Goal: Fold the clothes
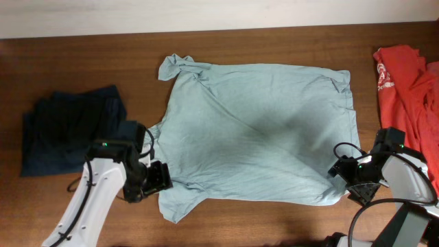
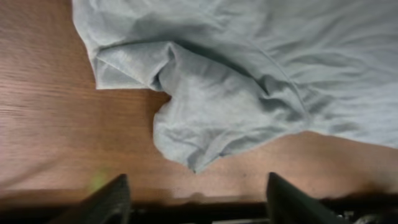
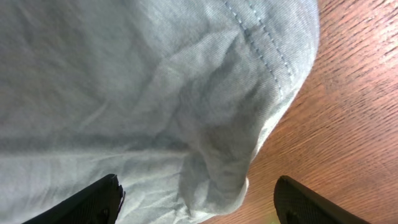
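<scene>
The robot's left gripper should hold the sleeve's tip while the robot's right gripper pulls the hemmed corner, since the sleeve lies loose at the shirt's slack near edge.
A large pale grey-blue T-shirt of the clothes lies spread flat in the middle of the table. My left gripper sits at its lower left sleeve. In the left wrist view that gripper is open, and the sleeve's tip lies on the wood just ahead of the fingers, untouched. At the shirt's lower right corner is my right gripper. The right wrist view shows this gripper open, with the hemmed corner lying loose between the spread fingers.
A dark navy garment lies crumpled at the left, close behind my left arm. A red shirt with white print lies at the right edge, beside my right arm. Bare wooden table runs along the front.
</scene>
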You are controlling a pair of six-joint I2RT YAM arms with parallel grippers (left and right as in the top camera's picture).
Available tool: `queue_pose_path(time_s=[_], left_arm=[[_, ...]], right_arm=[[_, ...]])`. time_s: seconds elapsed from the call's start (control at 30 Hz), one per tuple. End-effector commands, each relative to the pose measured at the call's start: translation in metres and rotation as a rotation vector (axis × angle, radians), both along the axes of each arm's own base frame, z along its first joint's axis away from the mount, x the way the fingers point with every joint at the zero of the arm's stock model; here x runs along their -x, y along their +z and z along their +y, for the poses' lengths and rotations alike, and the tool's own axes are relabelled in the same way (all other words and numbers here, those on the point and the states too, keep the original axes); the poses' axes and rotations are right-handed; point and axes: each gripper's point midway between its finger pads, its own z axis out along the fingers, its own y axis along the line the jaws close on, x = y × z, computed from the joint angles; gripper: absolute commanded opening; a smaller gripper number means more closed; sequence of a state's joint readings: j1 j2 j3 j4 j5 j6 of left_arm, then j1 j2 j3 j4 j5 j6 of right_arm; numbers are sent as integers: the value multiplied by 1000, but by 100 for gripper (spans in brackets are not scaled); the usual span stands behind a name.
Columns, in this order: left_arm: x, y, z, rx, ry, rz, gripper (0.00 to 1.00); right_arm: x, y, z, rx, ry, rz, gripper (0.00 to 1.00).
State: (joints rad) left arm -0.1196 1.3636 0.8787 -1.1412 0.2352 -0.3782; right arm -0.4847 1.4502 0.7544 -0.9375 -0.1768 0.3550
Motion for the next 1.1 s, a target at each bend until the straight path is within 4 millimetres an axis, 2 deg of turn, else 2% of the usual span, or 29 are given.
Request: queue_pose_path(time_s=[0.0, 0.13, 0.27, 0.3, 0.33, 0.43, 0.53, 0.57, 0.63, 0.7, 0.77, 0.8, 0.93, 1.03, 1.07], left_arm=[[27, -28, -5, 33, 74, 81, 80], [39, -54, -20, 130, 111, 90, 82], [49, -67, -20, 130, 140, 107, 82], [49, -68, -20, 131, 140, 103, 78], [48, -68, -20, 132, 140, 102, 70], [47, -69, -18, 122, 139, 93, 32], [46, -71, -14, 96, 137, 88, 8], [45, -71, -14, 99, 125, 81, 1], [44, -69, -14, 100, 118, 78, 1], [40, -61, -17, 114, 96, 73, 0], [32, -46, -17, 115, 70, 64, 1], [20, -27, -15, 99, 37, 31, 0], [-7, 14, 1, -7, 20, -66, 0], [-25, 43, 6, -35, 8, -151, 1], [-27, 45, 5, -34, 8, -162, 1]], right_arm=[[-4, 3, -1, -6, -1, -22, 83], [-4, 3, -1, -6, 0, -22, 83], [-4, 3, -1, -5, 0, -23, 83], [-4, 3, -1, -5, 0, -23, 83], [-5, 3, -1, -5, 0, -23, 83], [-5, 3, -1, -4, 0, -25, 83], [-5, 3, -1, -4, 0, -26, 83], [-5, 3, -1, -4, -1, -26, 83], [-5, 3, -1, -4, -1, -26, 83], [-5, 3, -1, -4, -1, -26, 83], [-5, 3, -1, -4, -1, -26, 83], [-5, 3, -2, -3, -1, -26, 83], [-5, 3, -5, -6, -45, -24, 84], [-1, 3, -15, -16, -106, -31, 84], [1, 3, -19, -16, -128, -29, 84]])
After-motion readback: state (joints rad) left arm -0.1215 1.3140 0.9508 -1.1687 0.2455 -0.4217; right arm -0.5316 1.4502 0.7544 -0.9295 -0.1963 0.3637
